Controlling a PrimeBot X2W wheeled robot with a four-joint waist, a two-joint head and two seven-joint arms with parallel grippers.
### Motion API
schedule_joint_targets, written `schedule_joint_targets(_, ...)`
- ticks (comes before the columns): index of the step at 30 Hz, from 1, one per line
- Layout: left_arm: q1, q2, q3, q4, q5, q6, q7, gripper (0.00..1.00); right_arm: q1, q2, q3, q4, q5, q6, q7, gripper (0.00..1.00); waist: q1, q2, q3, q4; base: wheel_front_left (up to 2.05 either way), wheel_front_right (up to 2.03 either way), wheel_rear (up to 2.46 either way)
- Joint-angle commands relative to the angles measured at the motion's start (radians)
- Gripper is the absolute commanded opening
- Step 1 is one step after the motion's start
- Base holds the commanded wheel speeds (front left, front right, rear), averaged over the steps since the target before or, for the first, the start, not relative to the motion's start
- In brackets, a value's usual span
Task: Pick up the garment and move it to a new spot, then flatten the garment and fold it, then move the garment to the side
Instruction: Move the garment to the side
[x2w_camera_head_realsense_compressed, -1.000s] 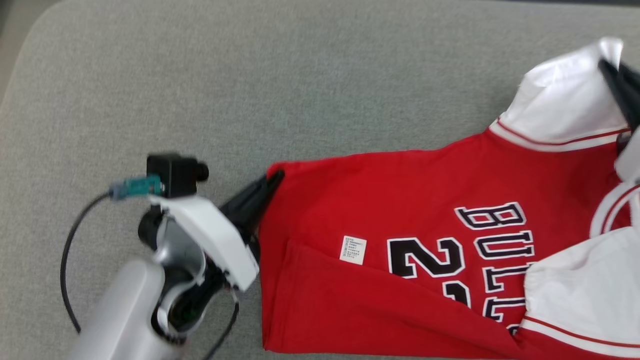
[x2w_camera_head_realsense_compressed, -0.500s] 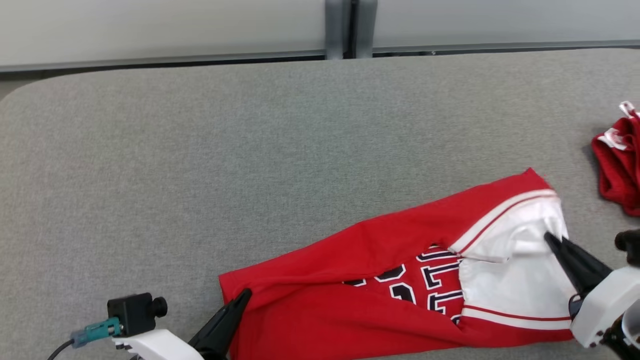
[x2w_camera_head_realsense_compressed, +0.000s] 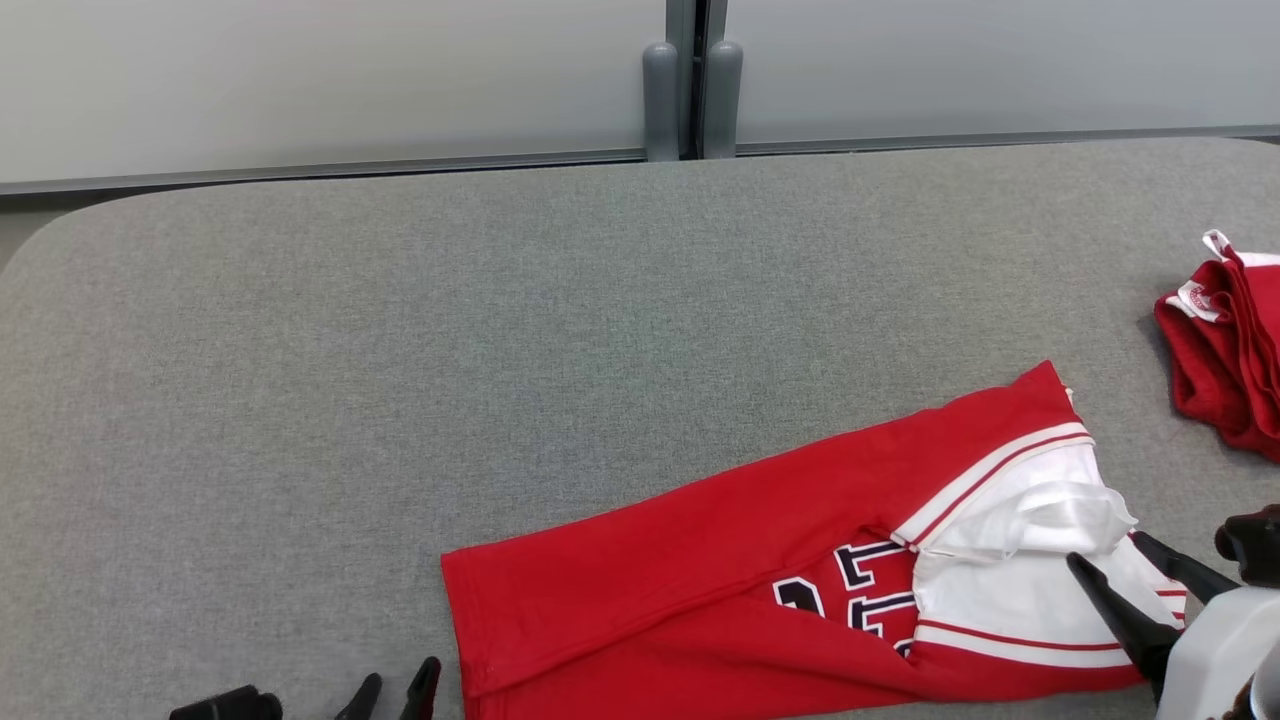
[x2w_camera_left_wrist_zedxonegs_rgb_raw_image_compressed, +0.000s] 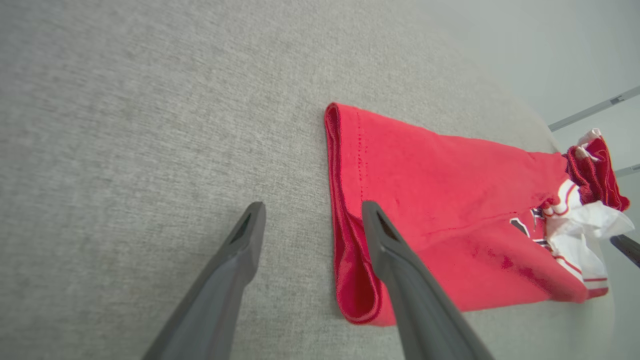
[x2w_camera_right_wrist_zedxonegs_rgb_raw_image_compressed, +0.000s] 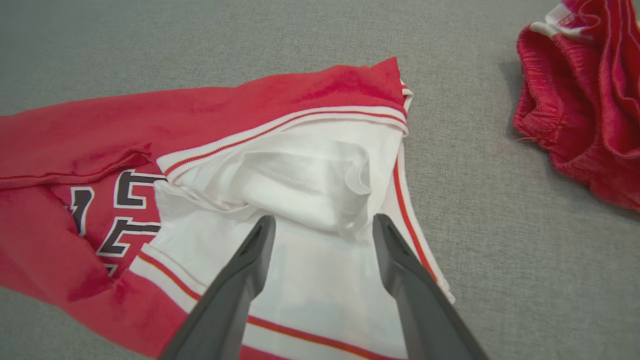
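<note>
The garment will show a plain red outside with the lettering (x2w_camera_head_realsense_compressed: 768, 516) hidden when the robot folds the striped end (x2w_camera_head_realsense_compressed: 1034, 558) over, because red cloth wraps over the lettering.
The garment (x2w_camera_head_realsense_compressed: 760, 560) is a red jersey with white sleeves and black lettering, folded lengthwise and lying flat on the grey table (x2w_camera_head_realsense_compressed: 400, 350) at the lower right. My left gripper (x2w_camera_head_realsense_compressed: 395, 693) is open at the bottom edge, just left of the red hem. In the left wrist view the gripper (x2w_camera_left_wrist_zedxonegs_rgb_raw_image_compressed: 314, 205) stands open, its right finger over the garment's (x2w_camera_left_wrist_zedxonegs_rgb_raw_image_compressed: 450, 200) folded hem, holding nothing. My right gripper (x2w_camera_head_realsense_compressed: 1108, 550) is open above the white sleeve end. In the right wrist view its fingers (x2w_camera_right_wrist_zedxonegs_rgb_raw_image_compressed: 324, 219) straddle the bunched white sleeve of the garment (x2w_camera_right_wrist_zedxonegs_rgb_raw_image_compressed: 300, 100) without gripping it.
A second crumpled red garment (x2w_camera_head_realsense_compressed: 1220, 350) lies at the table's right edge, also seen as the red heap (x2w_camera_right_wrist_zedxonegs_rgb_raw_image_compressed: 575, 100) in the right wrist view. A pale wall with two grey posts (x2w_camera_head_realsense_compressed: 690, 100) runs behind the table. Bare grey surface stretches to the left and back.
Both grippers have opened and let go of the garment, which now lies on the table. The left gripper has drawn back from the hem. The head camera has shifted.
</note>
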Motion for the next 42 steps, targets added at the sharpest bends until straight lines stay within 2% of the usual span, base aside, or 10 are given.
schedule_joint_targets(1,0.003,-0.006,0.009,0.004,0.004,0.009,-0.015,1.00,0.008,-0.012,-0.008,-0.008,0.006,0.000,0.008,1.00,-0.0001,0.0000,-0.007,0.003,0.00,0.00,0.00)
schedule_joint_targets(7,0.002,-0.040,0.038,0.036,0.078,0.007,-0.208,1.00,-0.022,-0.010,-0.127,-0.055,-0.035,0.000,0.073,1.00,-0.0001,0.0000,-0.003,0.013,0.00,0.00,0.00)
schedule_joint_targets(13,-0.066,-0.072,0.002,0.074,0.180,-0.006,-0.336,1.00,-0.106,0.029,-0.135,-0.002,-0.112,0.000,0.199,1.00,-0.0001,0.0000,0.052,0.051,0.00,0.00,0.00)
schedule_joint_targets(24,-0.094,-0.123,-0.001,0.120,0.295,-0.038,-0.386,1.00,-0.118,0.045,-0.140,0.155,-0.225,0.000,0.282,1.00,-0.0001,0.0000,0.095,0.104,0.00,0.00,0.00)
schedule_joint_targets(28,-0.103,-0.143,0.024,0.116,0.326,-0.057,-0.387,1.00,-0.131,0.036,-0.121,0.193,-0.231,-0.002,0.296,1.00,-0.0001,0.0000,0.101,0.111,0.00,0.00,0.00)
schedule_joint_targets(31,-0.102,-0.162,0.042,0.119,0.346,-0.075,-0.386,1.00,-0.129,0.044,-0.049,0.207,-0.175,0.000,0.327,1.00,-0.0001,0.0000,0.098,0.116,0.00,0.00,0.00)
schedule_joint_targets(32,-0.102,-0.166,0.049,0.121,0.350,-0.079,-0.386,1.00,-0.125,0.045,-0.017,0.206,-0.137,0.000,0.338,0.95,-0.0001,0.0000,0.097,0.118,0.00,0.00,0.00)
schedule_joint_targets(33,-0.101,-0.170,0.055,0.125,0.354,-0.086,-0.386,1.00,-0.124,0.040,0.016,0.196,-0.094,0.002,0.344,0.00,-0.0001,0.0000,0.095,0.120,0.00,0.00,0.00)
schedule_joint_targets(37,-0.086,-0.188,0.084,0.135,0.366,-0.102,-0.387,1.00,-0.153,-0.032,0.063,0.159,0.026,0.003,0.277,0.00,-0.0001,0.0000,0.083,0.113,0.00,0.00,0.00)
schedule_joint_targets(42,-0.084,-0.200,0.100,0.146,0.369,-0.125,-0.386,1.00,-0.200,-0.124,-0.012,0.172,0.128,-0.001,0.225,0.00,-0.0001,0.0000,0.061,0.106,0.00,0.00,0.00)
